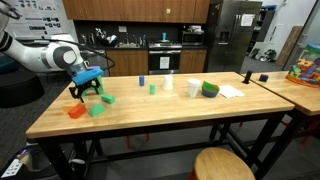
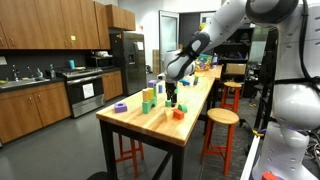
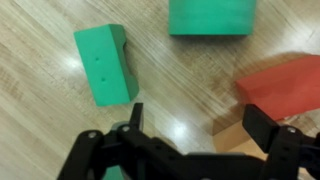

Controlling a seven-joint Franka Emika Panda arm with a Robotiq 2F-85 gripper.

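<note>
The narrow green block [image 3: 103, 62] is off to one side of the gripper's open fingers, so the robot should move across and get its fingers around the block's near end [image 3: 114, 93] before closing them.
My gripper [image 1: 86, 93] hangs just above the near left end of the wooden table [image 1: 160, 115], jaws open with bare wood and the corner of an orange block between them. In the wrist view the gripper [image 3: 198, 118] has a red block [image 3: 285, 85] just beyond its right finger. A green block [image 3: 105, 65] lies ahead to the left and a second green block [image 3: 210, 15] at the top edge. In an exterior view the red block [image 1: 76, 111] and a green block [image 1: 97, 109] lie just in front of the gripper. The gripper [image 2: 172, 100] also shows above the red block [image 2: 179, 114].
Further along the table stand a blue cylinder [image 1: 142, 78], a small green piece [image 1: 152, 88], two white cups [image 1: 168, 84], a green bowl [image 1: 209, 89] and a paper sheet [image 1: 230, 91]. A round stool [image 1: 222, 163] stands by the front edge. Yellow blocks [image 2: 147, 104] sit near the table's end.
</note>
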